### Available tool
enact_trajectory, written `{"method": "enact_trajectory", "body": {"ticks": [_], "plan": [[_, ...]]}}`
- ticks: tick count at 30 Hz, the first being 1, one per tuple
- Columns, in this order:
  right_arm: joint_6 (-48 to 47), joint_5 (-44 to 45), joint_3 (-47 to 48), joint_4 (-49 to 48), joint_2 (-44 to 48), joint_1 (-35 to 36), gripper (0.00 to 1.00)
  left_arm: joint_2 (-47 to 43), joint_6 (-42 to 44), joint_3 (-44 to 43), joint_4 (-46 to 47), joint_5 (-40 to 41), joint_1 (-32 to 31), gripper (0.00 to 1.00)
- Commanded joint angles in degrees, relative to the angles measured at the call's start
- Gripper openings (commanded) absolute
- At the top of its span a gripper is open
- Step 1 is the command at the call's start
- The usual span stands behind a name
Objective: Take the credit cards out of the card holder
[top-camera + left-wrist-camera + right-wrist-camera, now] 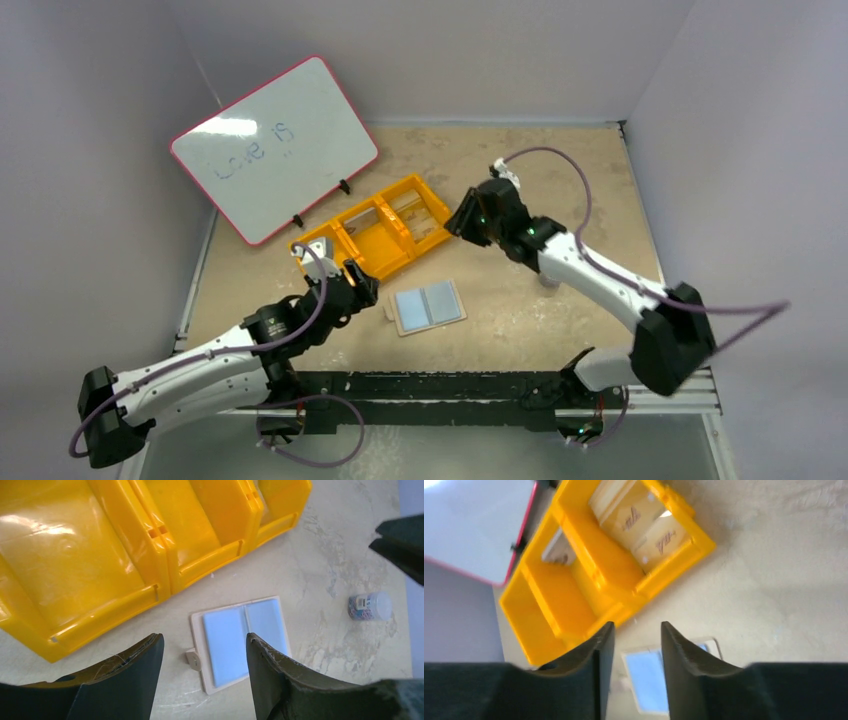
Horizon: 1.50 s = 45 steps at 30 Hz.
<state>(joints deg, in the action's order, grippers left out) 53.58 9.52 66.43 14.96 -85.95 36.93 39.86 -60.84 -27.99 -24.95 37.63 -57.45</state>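
Note:
I can see the open card holder [427, 306] lying loose, so my left gripper should hold it by the small clip [389, 313] while my right gripper slides a card out.
The card holder [428, 306] lies open and flat on the table, two light-blue panels up, tan edge around them, small clip [194, 659] on its left side. It also shows in the left wrist view [235, 640] and the right wrist view [646, 680]. Two tan cards [644, 522] lie in one end compartment of the yellow bin [372, 240]. My left gripper [357, 284] is open and empty, just left of the holder and above it [203, 636]. My right gripper [463, 222] is open and empty, above the bin's right end [637, 625].
A pink-rimmed whiteboard [275, 148] leans at the back left, behind the bin. A small round bottle [369, 606] stands on the table right of the holder. A greyish card [558, 550] lies in the bin's middle compartment.

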Motion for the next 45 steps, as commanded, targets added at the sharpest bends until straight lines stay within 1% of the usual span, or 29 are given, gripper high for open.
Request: {"method": "enact_trajectory", "body": {"ticks": [1,4,7,9,11,13,15,20,22,24,26,28,30,35,36,38,41,43,45], "plan": [[-12.1,-9.7,-20.0,-20.0,13.5,0.2,0.45,3.9,2.0,-2.7,7.4,-5.2,-0.2,0.61],[-11.3,-15.4,-28.2,-23.6,17.4,0.2,0.48,7.1,3.0,-2.9,12.3,-8.3,-0.2,0.61],[-12.0,-21.2,-33.5,-27.6,17.2,0.2,0.45,10.4,3.3,-2.7,16.9,-11.7,-0.1,0.61],[-11.4,-22.4,-36.5,-32.8,16.8,0.2,0.47,12.6,3.2,-2.4,19.1,-13.6,-0.2,0.61],[-8.7,-25.7,-39.1,-35.2,15.1,0.1,0.46,14.8,2.2,-1.5,19.8,-14.0,-0.2,0.61],[-11.3,-28.4,-39.7,-36.2,13.6,0.1,0.45,16.9,0.7,-0.6,19.5,-13.8,-0.2,0.61],[-13.1,-29.1,-38.7,-36.0,11.7,0.1,0.45,18.5,-0.2,0.5,19.3,-13.9,-0.2,0.61],[-14.1,-29.6,-37.9,-32.0,8.4,0.1,0.45,22.5,-0.8,2.3,21.1,-15.3,-0.2,0.61],[-15.2,-26.7,-36.7,-30.0,7.8,0.1,0.45,24.0,-0.6,2.5,21.6,-15.5,-0.2,0.61],[-15.4,-24.5,-35.6,-29.1,7.1,0.1,0.45,25.3,-0.7,2.7,21.5,-15.6,-0.2,0.58],[-15.6,-26.2,-35.3,-29.5,5.5,0.1,0.44,26.6,-0.7,3.0,21.5,-15.7,-0.1,0.55],[-15.3,-26.9,-34.9,-29.9,3.7,0.1,0.40,27.9,-0.5,3.2,21.2,-15.7,-0.2,0.52],[-15.4,-27.4,-34.7,-30.2,2.7,0.1,0.33,28.7,-0.5,3.6,21.9,-16.0,-0.2,0.49],[-16.3,-27.9,-32.8,-29.2,1.2,0.2,0.25,30.1,-1.2,5.2,24.9,-16.9,-0.3,0.42],[-16.5,-26.5,-32.1,-27.0,1.3,0.4,0.26,30.2,-1.3,5.3,25.0,-16.8,-0.2,0.41],[-17.3,-22.3,-31.2,-23.7,2.6,0.7,0.32,30.1,-1.4,5.5,25.0,-16.4,-0.2,0.38],[-18.7,-16.4,-29.4,-17.9,6.1,0.8,0.33,29.6,-1.4,5.4,24.5,-15.7,-0.2,0.34],[-19.8,-15.5,-28.5,-16.4,8.2,0.8,0.34,29.3,-1.4,5.5,24.0,-15.4,-0.3,0.32],[-20.2,-17.0,-28.2,-16.2,9.0,0.8,0.35,29.1,-1.5,5.6,24.0,-15.1,-0.3,0.31]]}}
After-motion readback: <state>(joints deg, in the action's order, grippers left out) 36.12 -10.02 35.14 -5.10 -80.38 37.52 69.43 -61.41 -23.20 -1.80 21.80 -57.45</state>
